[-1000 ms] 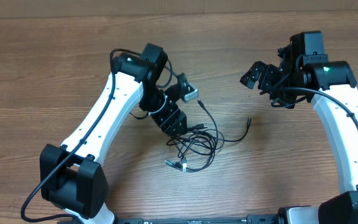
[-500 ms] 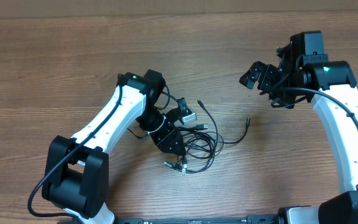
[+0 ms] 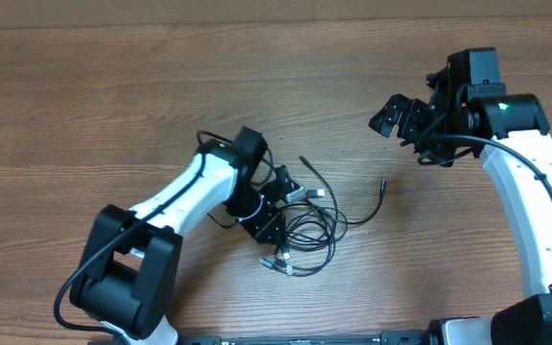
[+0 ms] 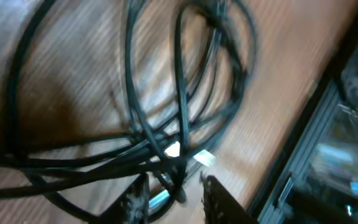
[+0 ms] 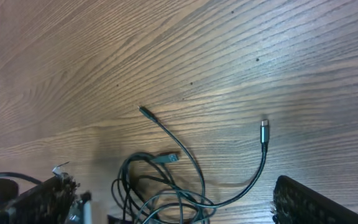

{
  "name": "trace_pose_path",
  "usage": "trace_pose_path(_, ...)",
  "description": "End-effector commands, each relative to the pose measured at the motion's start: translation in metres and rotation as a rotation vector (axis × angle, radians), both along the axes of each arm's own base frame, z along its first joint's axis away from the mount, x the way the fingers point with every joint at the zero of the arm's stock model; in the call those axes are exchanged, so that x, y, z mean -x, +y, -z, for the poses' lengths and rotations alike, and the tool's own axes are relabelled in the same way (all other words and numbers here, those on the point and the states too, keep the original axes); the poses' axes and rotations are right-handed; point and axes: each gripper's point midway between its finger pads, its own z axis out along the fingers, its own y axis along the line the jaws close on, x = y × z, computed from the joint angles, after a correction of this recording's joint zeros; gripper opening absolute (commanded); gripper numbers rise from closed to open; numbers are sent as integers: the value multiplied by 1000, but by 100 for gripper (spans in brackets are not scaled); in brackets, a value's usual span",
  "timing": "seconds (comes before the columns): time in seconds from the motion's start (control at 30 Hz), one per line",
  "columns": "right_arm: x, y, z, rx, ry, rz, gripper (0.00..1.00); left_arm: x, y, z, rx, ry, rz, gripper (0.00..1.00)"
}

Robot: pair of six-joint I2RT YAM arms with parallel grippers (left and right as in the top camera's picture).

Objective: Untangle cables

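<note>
The cord (image 4: 181, 167) between my left gripper's fingers runs across the tangled loops of the heap. My right gripper should hold those loops (image 3: 326, 226) while my left gripper draws the cord away.
The cables (image 3: 307, 225) are thin black cords in a tangled heap at the table's middle. One loose end (image 3: 382, 185) trails right, and another (image 3: 303, 161) points up-left. Silver-tipped plugs (image 3: 282, 261) lie at the heap's front edge. My left gripper (image 3: 274, 235) is down on the heap's left side. In the left wrist view it (image 4: 173, 196) is closing, with a cord and a silver plug (image 4: 159, 198) between the jaws. My right gripper (image 3: 396, 115) is open and empty, far right of the heap. In the right wrist view the heap (image 5: 166, 193) lies between its wide-apart fingers (image 5: 303, 199).
The bare wooden table (image 3: 84, 115) extends all round the heap. The arm bases and a dark rail (image 4: 303, 162) line the front edge. A thicker black wire (image 3: 209, 144) loops off the left arm.
My left arm has swung toward the front edge and lowered onto the heap's left side. The heap has shifted slightly. My right arm has not moved.
</note>
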Motion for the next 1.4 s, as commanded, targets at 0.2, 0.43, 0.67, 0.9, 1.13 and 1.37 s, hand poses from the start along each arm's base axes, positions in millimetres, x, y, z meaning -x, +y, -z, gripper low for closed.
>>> trace_pose_path(0.2, -3, 1, -16, -7, -50, -6, 100, -26, 4, 18, -166, -60, -209, 4)
trace_pose_path(0.43, -6, 27, -32, -135, -118, -130, 100, -83, -19, -68, 27, -156, -301, 4)
trace_pose_path(0.67, -4, 80, -68, -346, -267, -375, 98, -142, -23, -267, 353, -434, -378, 4)
trace_pose_path(0.9, -13, 115, -80, -322, -351, -408, 95, -162, 4, -296, 377, -453, -519, 4)
trace_pose_path(1.13, -29, 132, -65, -199, -332, -233, 89, -165, 13, -313, 434, -453, -534, 4)
trace_pose_path(1.37, -51, 154, -38, -225, -306, -227, 89, -147, 3, -365, 603, -471, -451, 4)
